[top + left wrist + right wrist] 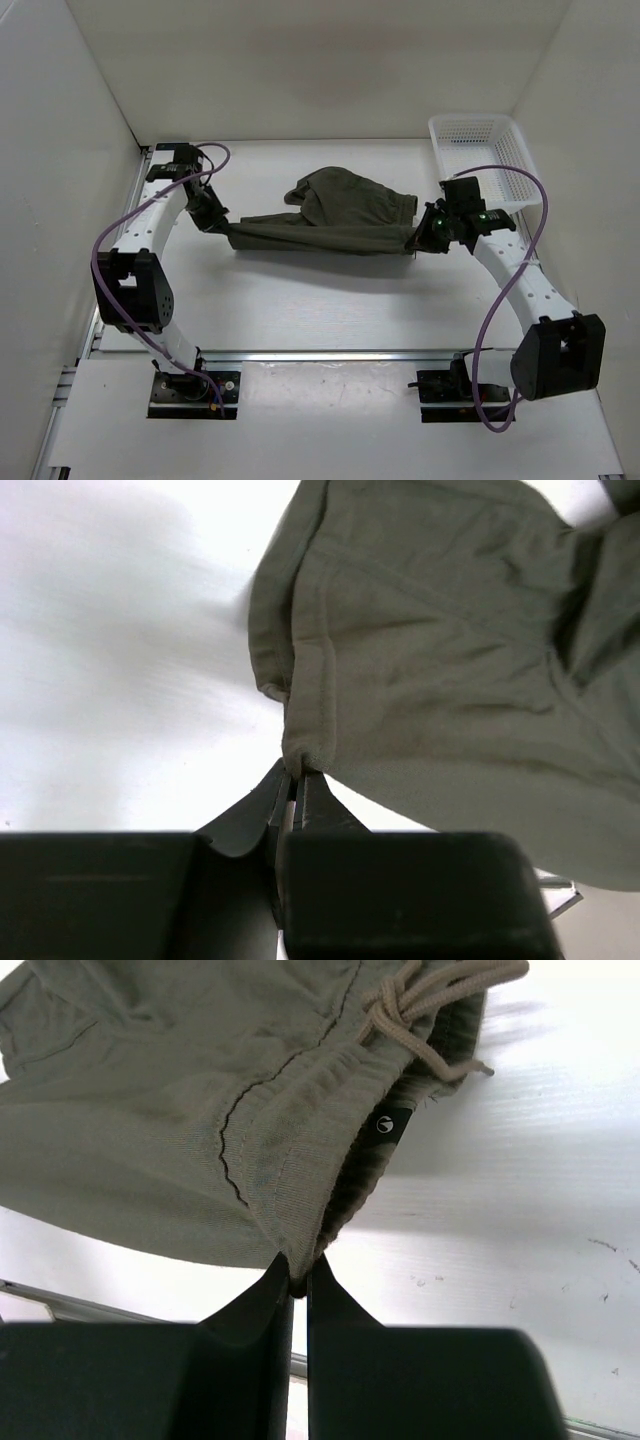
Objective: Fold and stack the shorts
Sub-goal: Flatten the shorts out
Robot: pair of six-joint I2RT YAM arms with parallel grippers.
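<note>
Cloth [340, 197] lies bunched behind the stretched front edge of the shorts. Next, my right gripper swings the waistband [404, 238] outward and then pulls it toward the metal rail.
The dark olive-green shorts [335, 218] hang stretched between my two grippers above the middle of the table. My left gripper [222, 228] is shut on a leg hem corner [300, 755] at the left end. My right gripper [418, 243] is shut on the gathered waistband [300, 1260] at the right end. The drawstring cord [425, 1000] lies bunched by the waistband, and a small black label [388, 1125] shows inside it. Part of the cloth is bunched up behind the stretched front edge.
A white plastic mesh basket [480, 150] stands at the back right, just behind my right arm. White walls close in the table on the left, back and right. A metal rail [330, 353] runs along the near edge.
</note>
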